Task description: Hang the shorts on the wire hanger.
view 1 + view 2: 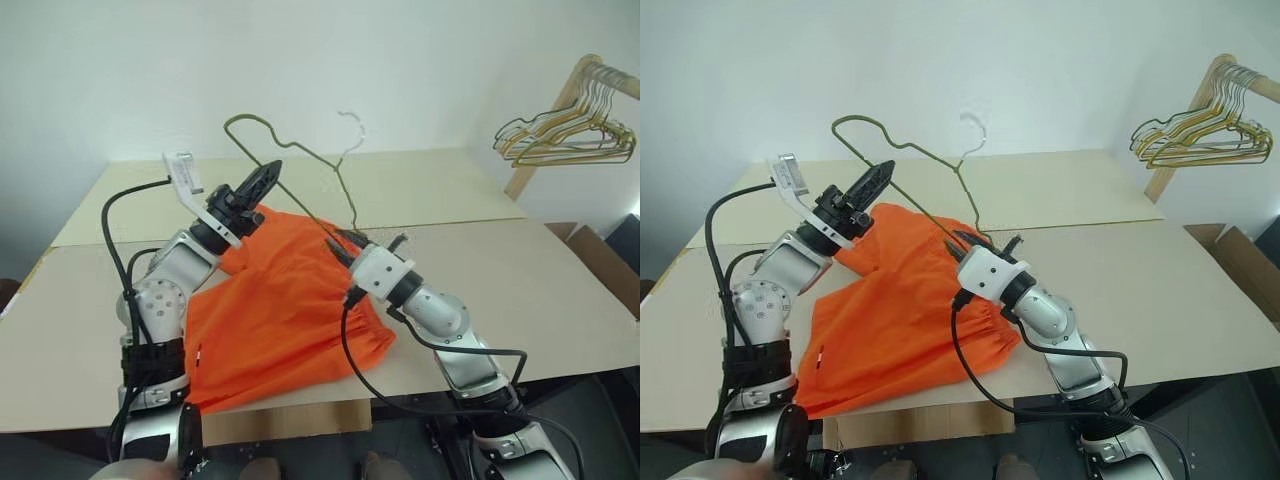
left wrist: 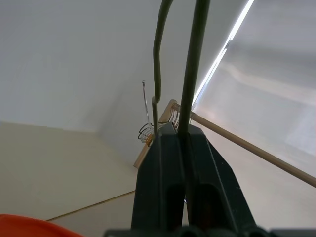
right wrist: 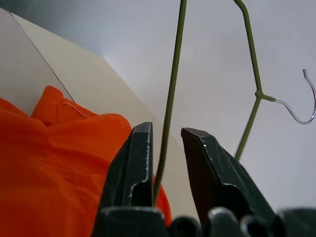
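Observation:
The orange shorts' edge (image 1: 377, 322) beside my right gripper is puckered, so I expect the waist to open around the hanger like a pocket as I push it in.
The wire hanger (image 1: 310, 150), thin olive-grey wire with a pale hook, is held up in the air over the table. My left gripper (image 1: 266, 172) is shut on one side of its wire, which shows as the wire hanger (image 2: 192, 64) clamped between the fingers. My right gripper (image 3: 165, 131) is open, and the hanger's lower wire (image 3: 170, 94) passes through the gap untouched. The bright orange shorts (image 1: 280, 320) lie crumpled on the table under both arms, with the right gripper (image 1: 338, 243) at their far edge.
The beige table (image 1: 520, 270) stretches to the right and back. A wooden rack with a bunch of gold and dark hangers (image 1: 570, 135) stands at the far right. A cardboard box (image 1: 605, 262) sits beside the table's right edge.

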You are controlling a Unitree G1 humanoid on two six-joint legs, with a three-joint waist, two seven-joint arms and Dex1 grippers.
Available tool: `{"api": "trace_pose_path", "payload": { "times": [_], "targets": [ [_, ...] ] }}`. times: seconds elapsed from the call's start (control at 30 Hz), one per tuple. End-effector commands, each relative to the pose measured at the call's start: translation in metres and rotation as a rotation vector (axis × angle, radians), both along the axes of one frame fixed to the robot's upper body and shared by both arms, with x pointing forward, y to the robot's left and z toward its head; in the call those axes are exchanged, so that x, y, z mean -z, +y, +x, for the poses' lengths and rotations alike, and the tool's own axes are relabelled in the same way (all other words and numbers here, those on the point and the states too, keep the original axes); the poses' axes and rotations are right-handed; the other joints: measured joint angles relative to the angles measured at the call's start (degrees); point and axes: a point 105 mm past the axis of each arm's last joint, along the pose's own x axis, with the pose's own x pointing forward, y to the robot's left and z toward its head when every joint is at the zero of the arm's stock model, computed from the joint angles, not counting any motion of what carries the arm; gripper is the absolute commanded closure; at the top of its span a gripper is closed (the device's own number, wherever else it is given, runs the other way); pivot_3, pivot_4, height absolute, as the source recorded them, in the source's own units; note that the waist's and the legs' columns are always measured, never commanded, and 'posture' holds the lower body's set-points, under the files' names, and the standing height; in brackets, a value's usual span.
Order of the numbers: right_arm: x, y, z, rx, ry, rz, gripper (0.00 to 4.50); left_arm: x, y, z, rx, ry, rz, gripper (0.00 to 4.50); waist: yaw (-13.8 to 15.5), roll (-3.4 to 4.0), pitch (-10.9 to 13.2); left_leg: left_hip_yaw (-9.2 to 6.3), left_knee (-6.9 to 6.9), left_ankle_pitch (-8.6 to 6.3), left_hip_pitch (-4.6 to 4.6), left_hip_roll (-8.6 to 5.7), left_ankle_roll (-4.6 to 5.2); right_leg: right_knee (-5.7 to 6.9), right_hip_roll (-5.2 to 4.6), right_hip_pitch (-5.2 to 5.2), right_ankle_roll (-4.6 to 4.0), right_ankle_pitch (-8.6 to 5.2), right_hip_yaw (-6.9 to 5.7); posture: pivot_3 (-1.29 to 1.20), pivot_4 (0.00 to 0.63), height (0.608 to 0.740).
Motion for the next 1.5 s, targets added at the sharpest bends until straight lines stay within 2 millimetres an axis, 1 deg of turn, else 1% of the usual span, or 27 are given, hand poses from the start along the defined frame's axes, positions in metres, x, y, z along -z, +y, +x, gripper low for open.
{"api": "trace_pose_path", "payload": {
  "times": [0.03,0.13,0.2,0.3,0.37,0.43,0.47,0.53,0.57,0.6,0.67,0.7,0.77,0.87,1.1,1.3,1.4,1.5],
  "targets": [
    [-0.017,-0.003,0.0,0.0,-0.038,0.046,2.33,-0.014,0.008,-0.006,-0.026,-0.103,0.015,4.5,0.0,0.0,0.0,0.0,0.0,0.0,0.0,0.0,0.0,0.0,0.0,0.0,0.0,0.0,0.0,0.05,0.0,0.74],
    [-0.026,-0.016,0.0,-0.043,0.056,0.144,2.33,-0.017,0.012,-0.014,0.002,-0.166,0.075,4.5,0.0,0.0,0.0,0.01,0.0,0.0,0.0,0.0,0.0,0.0,0.0,0.0,0.0,0.0,0.0,0.05,0.0,0.74],
    [-0.031,-0.03,0.004,-0.071,0.152,0.217,2.33,-0.021,0.017,-0.02,0.026,-0.201,0.087,4.5,0.0,0.0,0.0,0.0,0.01,0.0,-0.01,0.0,0.0,0.0,0.0,0.0,0.0,0.0,0.0,0.05,0.0,0.74],
    [-0.034,-0.054,0.007,-0.158,0.351,0.297,2.33,-0.028,0.025,-0.031,0.091,-0.258,0.106,4.5,0.2,-0.06,0.0,0.0,0.04,0.0,-0.01,0.01,0.01,-0.01,-0.01,0.03,0.0,0.0,-0.02,0.05,0.0,0.74],
    [-0.032,-0.064,0.001,-0.259,0.493,0.306,2.33,-0.032,0.027,-0.04,0.148,-0.298,0.127,4.5,0.2,-0.05,0.0,0.0,0.05,-0.01,0.0,0.01,0.02,-0.05,-0.02,0.07,0.0,0.0,-0.05,0.05,0.0,0.74],
    [-0.029,-0.078,-0.006,-0.366,0.666,0.332,2.33,-0.04,0.03,-0.056,0.248,-0.361,0.125,4.5,0.2,-0.06,0.0,0.0,0.03,-0.02,-0.01,0.03,0.04,-0.09,-0.01,0.07,0.0,0.0,-0.08,0.04,0.0,0.74],
    [-0.025,-0.085,-0.008,-0.398,0.717,0.321,2.33,-0.045,0.031,-0.064,0.296,-0.389,0.112,4.5,0.1,-0.06,0.0,0.0,0.02,-0.03,-0.01,0.06,0.06,-0.14,0.01,0.09,0.0,0.0,-0.1,0.04,0.0,0.74],
    [-0.012,-0.095,-0.017,-0.481,0.876,0.289,2.33,-0.052,0.034,-0.076,0.367,-0.435,0.093,4.5,0.1,-0.07,0.1,0.03,0.03,-0.05,-0.01,0.1,0.09,-0.19,0.04,0.09,0.0,0.0,-0.11,0.04,0.0,0.74],
    [-0.007,-0.097,-0.02,-0.506,0.902,0.264,2.33,-0.054,0.035,-0.079,0.388,-0.45,0.092,4.5,0.1,-0.07,0.1,0.04,0.02,-0.06,0.0,0.11,0.11,-0.22,0.04,0.11,0.0,0.0,-0.11,0.04,0.0,0.74],
    [-0.008,-0.097,-0.022,-0.552,0.918,0.286,2.33,-0.055,0.035,-0.081,0.399,-0.462,0.098,4.5,0.0,-0.07,0.1,0.05,0.02,-0.06,0.0,0.11,0.12,-0.22,0.04,0.11,0.0,0.0,-0.11,0.04,0.0,0.74],
    [-0.015,-0.095,-0.026,-0.666,0.984,0.368,2.33,-0.055,0.035,-0.082,0.425,-0.466,0.096,4.5,-0.3,-0.07,0.1,0.06,0.02,-0.07,0.02,0.13,0.12,-0.2,0.07,0.12,0.01,-0.01,-0.1,0.04,0.0,0.74],
    [-0.017,-0.092,-0.031,-0.731,1.011,0.365,2.33,-0.055,0.035,-0.082,0.438,-0.47,0.092,4.5,-0.3,-0.07,0.1,0.06,0.03,-0.06,0.03,0.13,0.12,-0.19,0.09,0.13,0.0,0.0,-0.1,0.04,0.0,0.74],
    [-0.012,-0.082,-0.04,-0.807,1.05,0.287,2.33,-0.056,0.034,-0.084,0.462,-0.478,0.069,4.5,-0.2,-0.06,0.1,0.05,0.05,-0.06,0.02,0.14,0.12,-0.16,0.1,0.11,0.0,0.0,-0.1,0.04,0.0,0.74],
    [-0.005,-0.071,-0.042,-0.842,1.086,0.22,2.33,-0.056,0.032,-0.085,0.479,-0.484,0.058,4.5,-0.2,-0.07,0.1,0.02,0.08,-0.06,0.01,0.16,0.12,-0.15,0.11,0.11,0.0,0.0,-0.12,0.04,0.0,0.74],
    [-0.009,-0.047,-0.034,-0.888,1.091,0.185,2.33,-0.051,0.029,-0.084,0.481,-0.47,0.055,4.5,0.2,-0.08,0.1,0.03,0.1,-0.06,-0.04,0.15,0.12,-0.15,0.08,0.08,0.01,0.0,-0.12,0.05,0.0,0.74],
    [-0.013,-0.03,-0.041,-0.972,1.11,0.148,2.33,-0.048,0.028,-0.085,0.47,-0.468,0.046,4.5,0.2,-0.08,0.1,0.02,0.1,-0.06,-0.04,0.15,0.11,-0.13,0.08,0.07,0.01,0.0,-0.12,0.06,0.0,0.74],
    [-0.013,-0.021,-0.042,-0.983,1.114,0.148,2.33,-0.046,0.028,-0.084,0.467,-0.466,0.043,4.5,0.2,-0.08,0.1,0.02,0.1,-0.06,-0.04,0.15,0.11,-0.11,0.08,0.06,0.01,0.0,-0.12,0.06,0.0,0.74],
    [-0.012,-0.017,-0.039,-0.969,1.114,0.164,2.33,-0.046,0.027,-0.084,0.468,-0.461,0.037,4.5,0.2,-0.08,0.1,0.02,0.1,-0.06,-0.04,0.15,0.11,-0.09,0.08,0.05,0.01,0.0,-0.12,0.06,0.0,0.74]
  ]
}}
